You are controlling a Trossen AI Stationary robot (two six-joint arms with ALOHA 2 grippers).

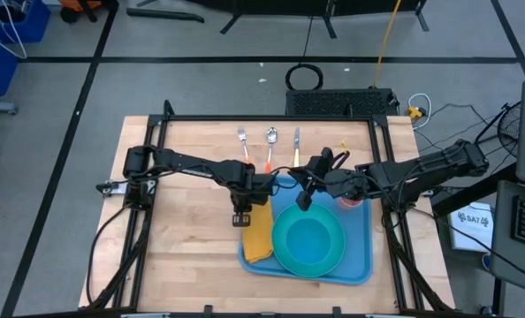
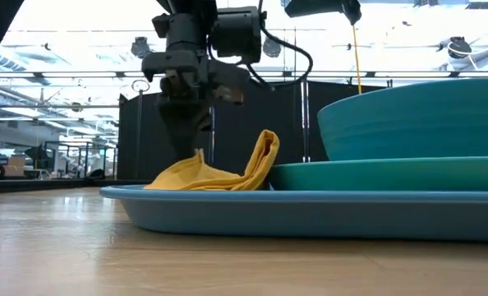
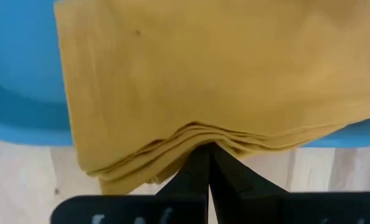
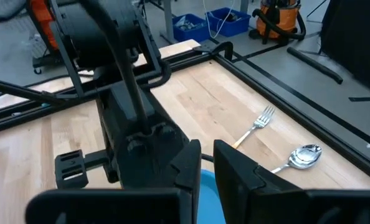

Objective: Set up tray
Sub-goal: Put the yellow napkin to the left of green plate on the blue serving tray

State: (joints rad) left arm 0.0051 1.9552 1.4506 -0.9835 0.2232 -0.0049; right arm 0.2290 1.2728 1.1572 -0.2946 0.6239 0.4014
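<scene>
The yellow napkin's fold (image 2: 265, 156) stands up against the teal plate, so next my left gripper leaves the napkin's folded edge and presses the fold down beside the plate (image 1: 265, 253).
The blue tray (image 1: 361, 265) lies on the wooden table and carries a teal bowl (image 2: 416, 119) on a teal plate (image 2: 375, 174). A folded yellow napkin (image 1: 258, 234) lies on the tray's left part, one fold leaning up against the plate (image 2: 264, 156). My left gripper (image 1: 243, 210) points down at the napkin's far-left end, shut. Above the tray's far edge my right gripper (image 4: 207, 158) hangs in the air with a narrow gap between its fingers and nothing in it. My left gripper's shut fingertips push against the napkin's folded edge (image 3: 200, 138), with nothing between them. The fingers come from above, pointing down. The folded edge is raised a little over the tray's rim (image 2: 196, 158). The remainder of the napkin lies slack on the tray.
A fork (image 1: 242, 137), a spoon (image 1: 270, 135) and a knife (image 1: 296, 137) lie side by side near the table's far edge. Something small and red (image 1: 351, 201) sits at the tray's far right, under my right arm. Bare wood shows left of the tray.
</scene>
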